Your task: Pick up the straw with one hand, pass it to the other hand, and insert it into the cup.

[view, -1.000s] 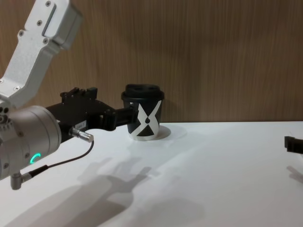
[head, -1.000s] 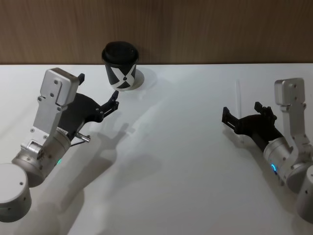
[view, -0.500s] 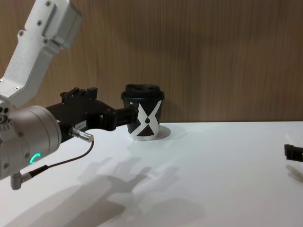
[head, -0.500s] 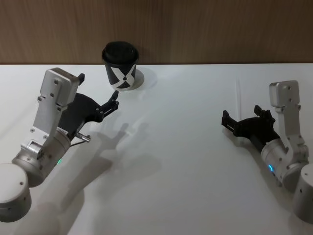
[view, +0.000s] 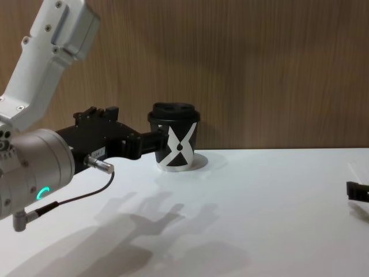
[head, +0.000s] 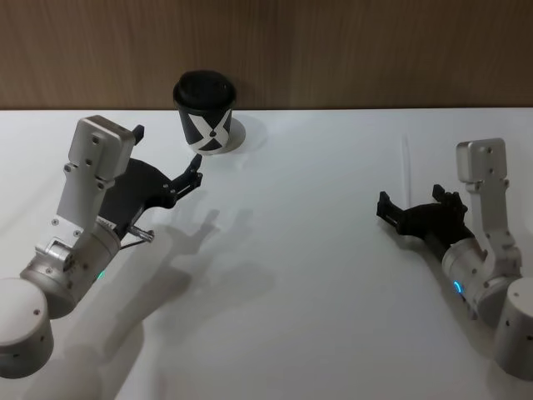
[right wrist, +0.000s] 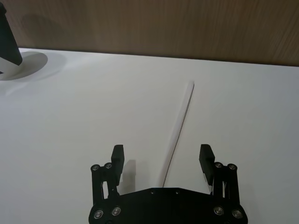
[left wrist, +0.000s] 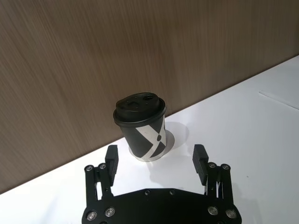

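The white straw lies straight (head: 406, 171) along its whole length, so its far end (head: 405, 139) will rise stiffly when I lift the straw's lower end.
The white straw (head: 405, 167) lies flat on the table at the right, one end pointing at the back wall. My right gripper (head: 412, 206) hovers open over its near end. In the right wrist view the straw (right wrist: 180, 126) runs in between the spread fingers of the right gripper (right wrist: 161, 153), untouched. The black cup (head: 206, 112) with a white X stands upright at the back left. My left gripper (head: 166, 152) is held open just in front of the cup (left wrist: 141, 126) and apart from it. The left gripper (left wrist: 155, 154) holds nothing.
A wooden wall (head: 350, 50) runs along the table's far edge right behind the cup. The white table (head: 300, 250) between the two arms is bare. A thin black cable with a silver plug (view: 101, 166) hangs from my left wrist.
My right gripper has sunk a little and drawn slightly back along the straw's near end. The left arm, cup and straw have not moved.
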